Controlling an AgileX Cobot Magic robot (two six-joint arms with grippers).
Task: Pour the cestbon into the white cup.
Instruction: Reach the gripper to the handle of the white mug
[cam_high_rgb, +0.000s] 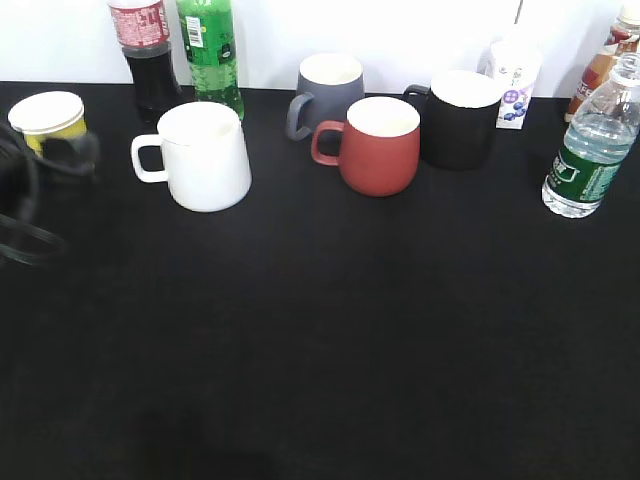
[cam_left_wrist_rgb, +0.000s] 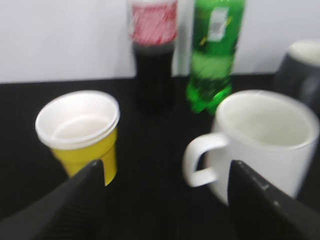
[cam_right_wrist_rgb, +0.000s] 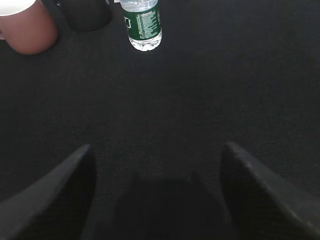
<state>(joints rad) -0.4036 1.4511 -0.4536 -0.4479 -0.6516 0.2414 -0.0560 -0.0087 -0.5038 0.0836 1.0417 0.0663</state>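
The cestbon bottle's clear opening (cam_high_rgb: 628, 66) has its cap off. I expect the water to flow straight into the white cup when I tip the bottle over it.
The cestbon bottle (cam_high_rgb: 590, 150) stands upright at the far right of the black table, clear with a dark green label; it also shows at the top of the right wrist view (cam_right_wrist_rgb: 143, 25). The white cup (cam_high_rgb: 204, 155) stands at the left, handle to the left, and shows in the left wrist view (cam_left_wrist_rgb: 260, 142). My left gripper (cam_left_wrist_rgb: 167, 172) is open and empty, up over the table to the left of the cup's handle; its arm is blurred at the left edge (cam_high_rgb: 35, 180). My right gripper (cam_right_wrist_rgb: 157, 155) is open and empty, well short of the bottle, and out of the exterior view.
A yellow paper cup (cam_high_rgb: 47, 120) stands left of the white cup. Cola (cam_high_rgb: 147, 55) and green soda (cam_high_rgb: 211, 50) bottles stand behind it. Grey (cam_high_rgb: 328, 90), red (cam_high_rgb: 378, 145) and black (cam_high_rgb: 458, 118) mugs, a small carton (cam_high_rgb: 515, 85) and another bottle (cam_high_rgb: 605, 60) line the back.
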